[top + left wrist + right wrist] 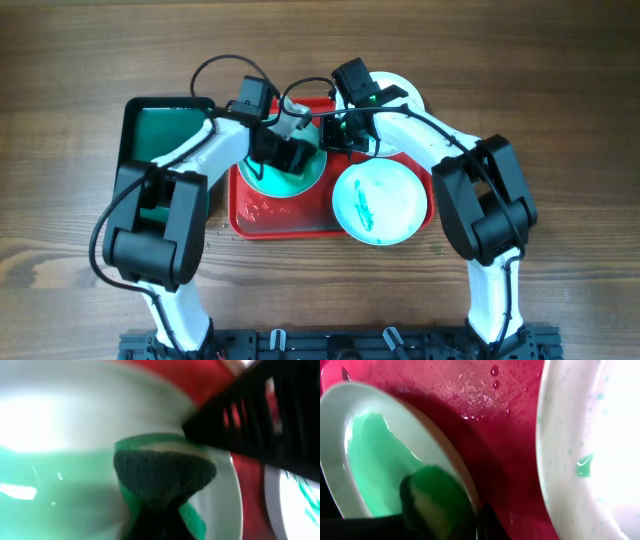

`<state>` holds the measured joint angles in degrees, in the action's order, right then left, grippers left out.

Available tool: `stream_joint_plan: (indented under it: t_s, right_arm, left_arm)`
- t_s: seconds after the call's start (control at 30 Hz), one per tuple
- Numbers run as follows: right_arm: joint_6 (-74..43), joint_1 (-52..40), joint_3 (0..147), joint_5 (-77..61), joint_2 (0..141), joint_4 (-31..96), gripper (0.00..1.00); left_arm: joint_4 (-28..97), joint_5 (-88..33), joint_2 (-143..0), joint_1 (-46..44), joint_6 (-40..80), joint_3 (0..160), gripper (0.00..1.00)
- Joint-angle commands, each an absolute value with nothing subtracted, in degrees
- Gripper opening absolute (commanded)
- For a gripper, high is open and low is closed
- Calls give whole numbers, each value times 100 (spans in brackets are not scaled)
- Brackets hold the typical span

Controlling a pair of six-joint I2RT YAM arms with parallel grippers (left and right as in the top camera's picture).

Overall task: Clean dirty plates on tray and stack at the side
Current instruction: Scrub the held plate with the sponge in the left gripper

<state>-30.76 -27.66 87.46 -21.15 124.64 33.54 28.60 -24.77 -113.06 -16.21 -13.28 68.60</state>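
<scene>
Next, my left gripper lifts the sponge clear while my right gripper tilts the plate (323, 166) to drain it, because teal-green liquid is pooling in the plate (275, 183) under the sponge.
On the red tray (262, 218) lies a plate (300, 183) filmed with teal-green. My left gripper (287, 153) is shut on a dark green sponge (165, 474) pressed onto this plate (60, 460). My right gripper (337, 136) is shut on the plate's right rim; the rim runs between its fingers (476, 521) in the right wrist view, where the plate (375, 455) shows green. A second plate (378, 203) with a teal smear sits at the tray's right end, also in the right wrist view (590, 450). A third white plate (405, 92) lies behind my right arm, mostly hidden.
A smaller dark green tray (160, 128) sits left of the red tray, under my left arm. Water drops lie on the red tray's floor (485, 405). The wooden table (560, 120) surrounds both trays.
</scene>
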Motion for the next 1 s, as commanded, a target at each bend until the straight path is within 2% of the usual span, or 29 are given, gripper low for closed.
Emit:
stream_joint_plan:
  t_s: [0.0,0.1,0.13,0.2,0.27,0.37,0.43,0.5,0.57,0.73,0.8,0.9,0.97]
  right_arm:
    - [-3157,-2788,8731,-2189,12527,3306,4]
    - [-3155,-2788,8731,-2189,12527,3306,4]
    - [-3155,-2788,8731,-2189,12527,3306,4]
    - [-3151,-2788,8731,-2189,12527,3306,4]
    - [-3153,-2788,8731,-2187,12527,3304,5]
    - [-3153,-2788,8731,-2187,12527,3304,4]
    - [-3151,-2788,8731,-2189,12527,3304,4]
    - [-3153,-2788,8731,-2189,12527,3301,4]
    - [-3153,-2788,8731,-2189,12527,3304,4]
    - [-3153,-2788,8731,-2189,12527,3304,4]
    - [-3153,-2788,8731,-2187,12527,3301,4]
    - [-3168,-2788,8731,-2143,12527,3301,4]
    - [-3170,-2788,8731,-2143,12527,3299,4]
  left_arm:
    - [2145,-991,-11542,-1662,-469,6772,4]
    - [1651,462,-11542,-1660,152,6772,4]
    - [1540,1365,-11542,-1649,543,6772,4]
    - [1573,2119,-11542,-1599,1055,6772,4]
    - [1925,2250,-11542,-1500,1540,6772,4]
    - [3000,1251,-11542,-1468,1758,6772,4]
    - [3566,67,-11542,-1472,1431,6772,4]
    - [4005,-1966,-11539,-1472,32,6775,4]
    - [4134,-3238,-11539,-1472,-873,6775,4]
    - [3194,-3564,-11539,-1472,-1011,6775,4]
    - [2578,-3002,-11542,-1472,-958,6772,4]
    - [1688,-773,-11542,-1466,-89,6772,4]
    - [1527,416,-11542,-1466,290,6772,4]
